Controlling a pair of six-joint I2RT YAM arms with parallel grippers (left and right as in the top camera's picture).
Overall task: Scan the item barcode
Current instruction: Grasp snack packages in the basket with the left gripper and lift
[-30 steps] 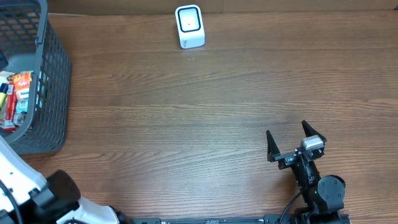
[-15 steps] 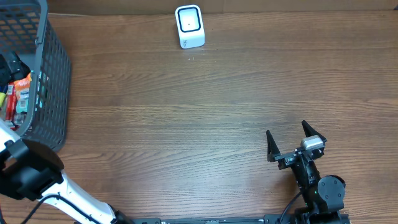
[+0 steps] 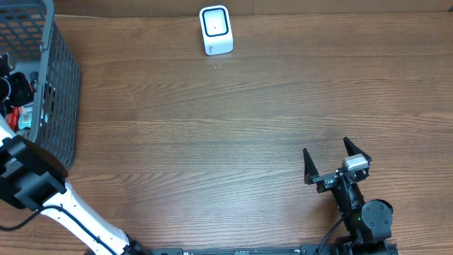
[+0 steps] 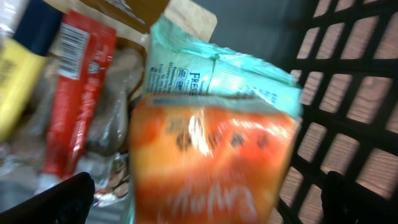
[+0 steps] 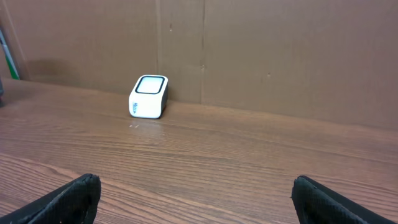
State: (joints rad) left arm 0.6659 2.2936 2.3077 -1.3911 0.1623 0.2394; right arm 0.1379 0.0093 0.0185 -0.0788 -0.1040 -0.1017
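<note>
The teal packet [image 4: 224,78] is between the open fingers of the robot's left gripper, so the robot should keep moving toward its printed end [image 4: 186,79] until the fingers close on it.
My left gripper [image 3: 13,88] hangs inside the grey mesh basket [image 3: 62,78] at the table's left edge. It is open, with its fingers wide apart on either side of a blurred orange packet [image 4: 211,155] and not touching it. A teal packet [image 4: 224,74] lies just behind the orange one. A red packet [image 4: 78,93] and a yellow item [image 4: 18,81] lie to the left. The white barcode scanner [image 3: 215,30] stands at the table's far edge. My right gripper [image 3: 327,150] is open and holds nothing, low over the table at the front right, facing the scanner [image 5: 149,96].
The basket's black mesh wall [image 4: 348,74] stands close on the right of my left gripper. A brown cardboard wall [image 5: 280,50] runs behind the scanner. Bare wooden table [image 3: 212,134] lies between the basket, the scanner and the right arm.
My left arm has swung further over the basket and the gripper has gone down among the packets. The right arm has not moved.
</note>
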